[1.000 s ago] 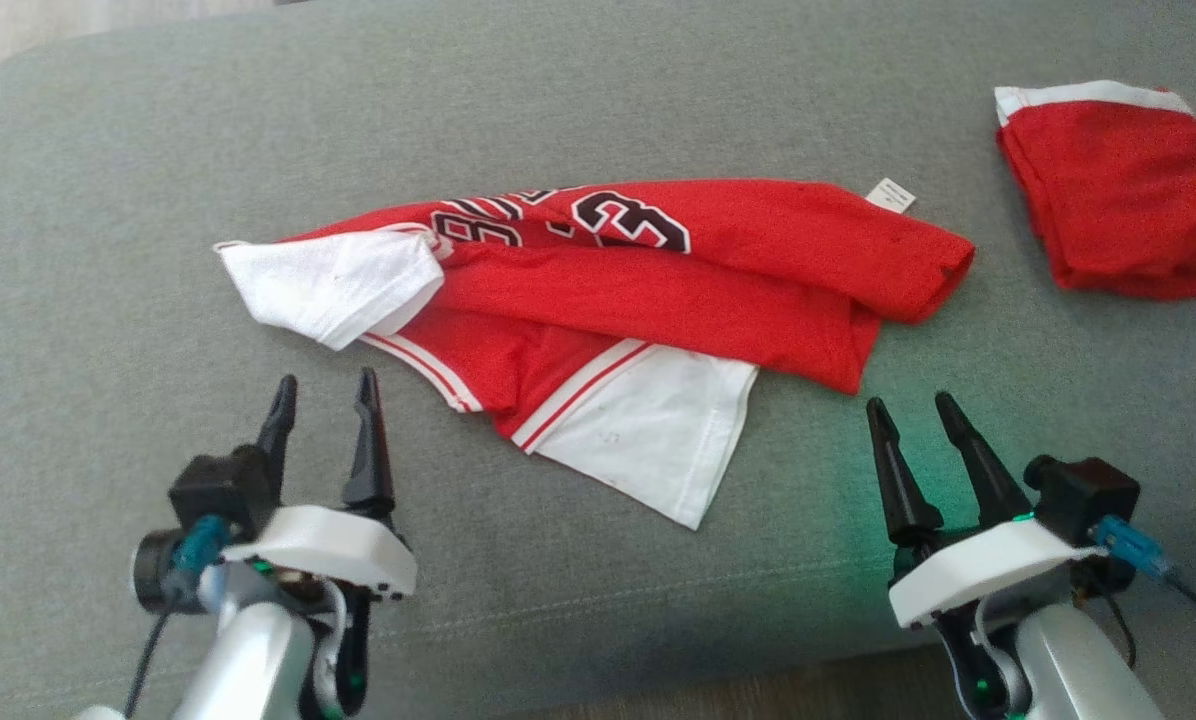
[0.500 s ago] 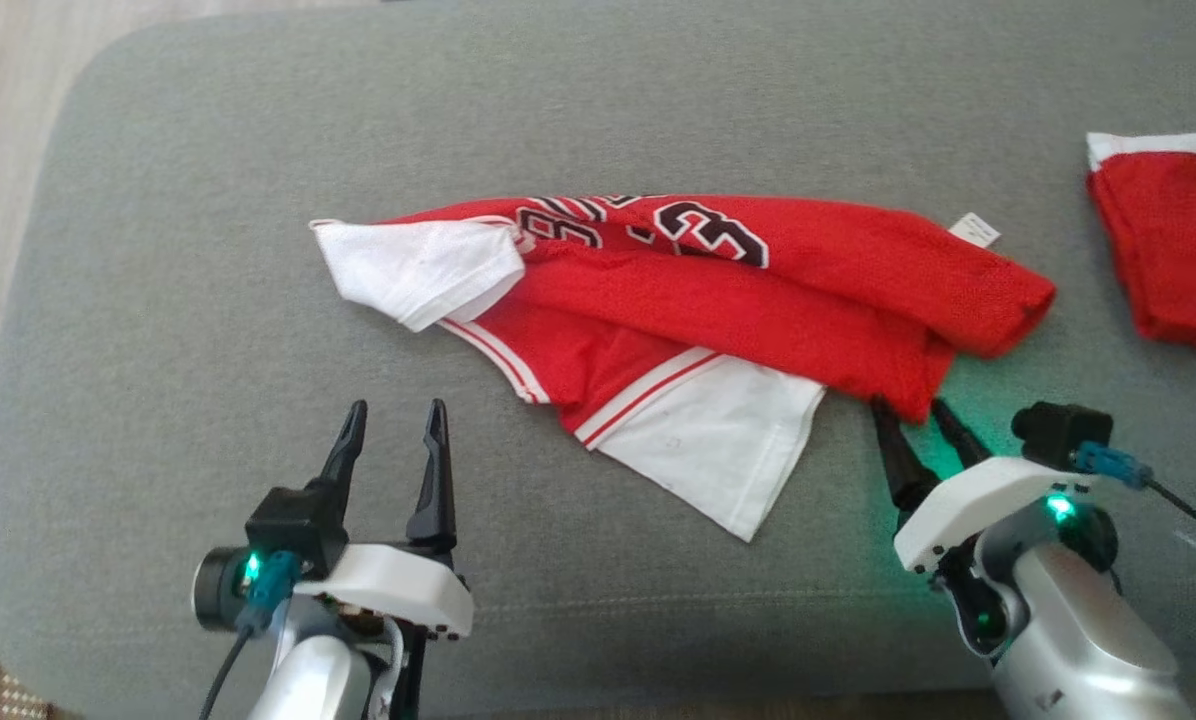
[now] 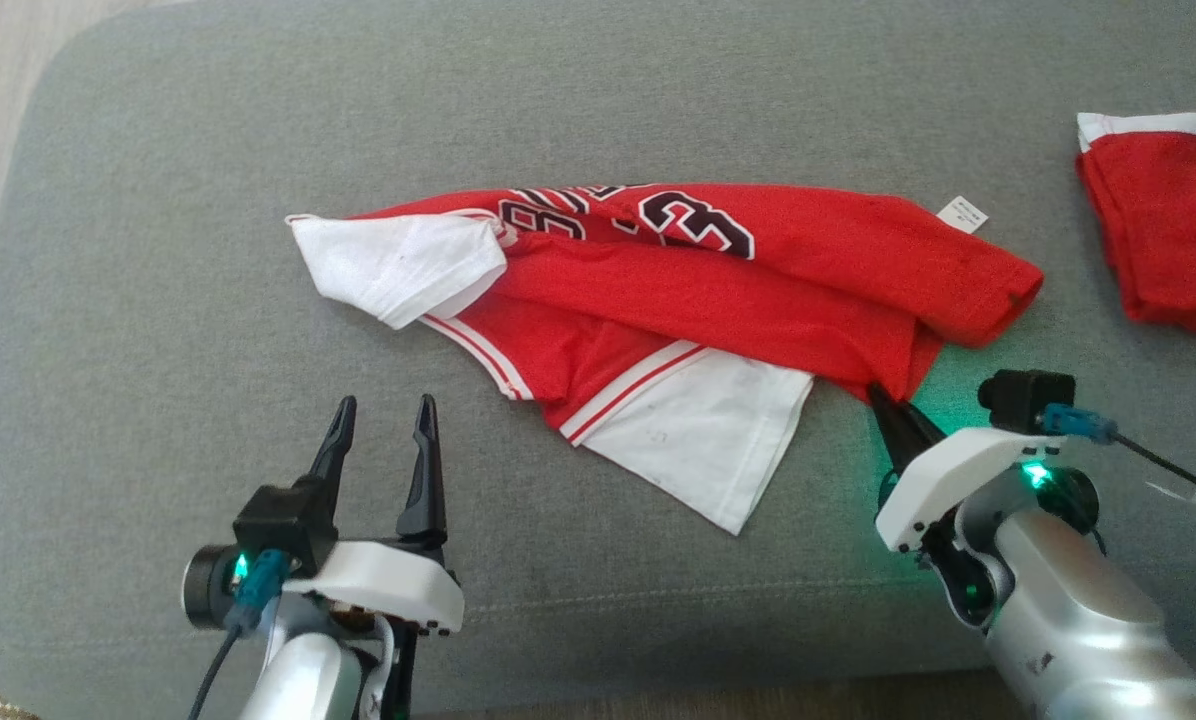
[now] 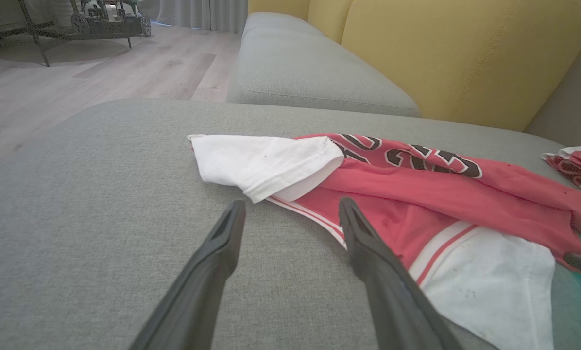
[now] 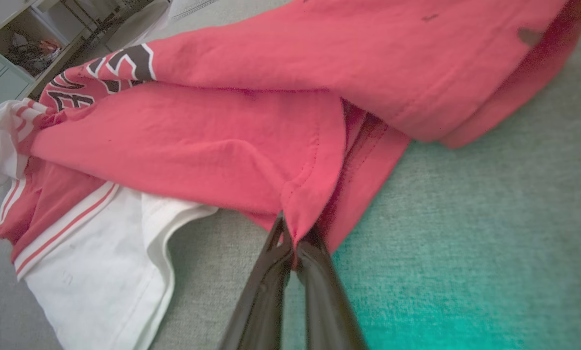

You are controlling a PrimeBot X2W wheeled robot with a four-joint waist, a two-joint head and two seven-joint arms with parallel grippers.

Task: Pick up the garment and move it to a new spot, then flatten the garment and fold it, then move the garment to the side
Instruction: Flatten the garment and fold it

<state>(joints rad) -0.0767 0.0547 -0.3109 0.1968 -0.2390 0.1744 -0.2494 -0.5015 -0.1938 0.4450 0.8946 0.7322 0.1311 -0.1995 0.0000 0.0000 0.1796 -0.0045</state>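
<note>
My gripper will pull the white sleeve, and the garment (image 3: 702, 286) should then open into a wide front, because the dark numbers (image 3: 690, 223) are cut off along a fold.
The garment (image 3: 718, 290) is a red jersey with white sleeves and dark numbers, lying crumpled across the grey cushion (image 3: 158, 300). It also shows in the left wrist view (image 4: 417, 194) and the right wrist view (image 5: 232, 146). My right gripper (image 3: 883, 400) is shut on the garment's lower right red hem corner; in its own view the closed fingertips (image 5: 294, 238) pinch that corner. My left gripper (image 3: 383, 410) stands open over bare cushion, short of the white sleeve (image 3: 398, 265), its fingers (image 4: 222, 243) apart with nothing between them.
A second red garment with a white edge (image 3: 1168, 230) lies folded at the right edge of the cushion. A yellow sofa back (image 4: 455, 53) and another grey seat (image 4: 310, 73) lie beyond. Wooden floor (image 4: 101, 73) borders the cushion's left side.
My right gripper moved forward to the red hem corner and shut on it. The head camera shifted, so the whole scene slid sideways. The left gripper stays open.
</note>
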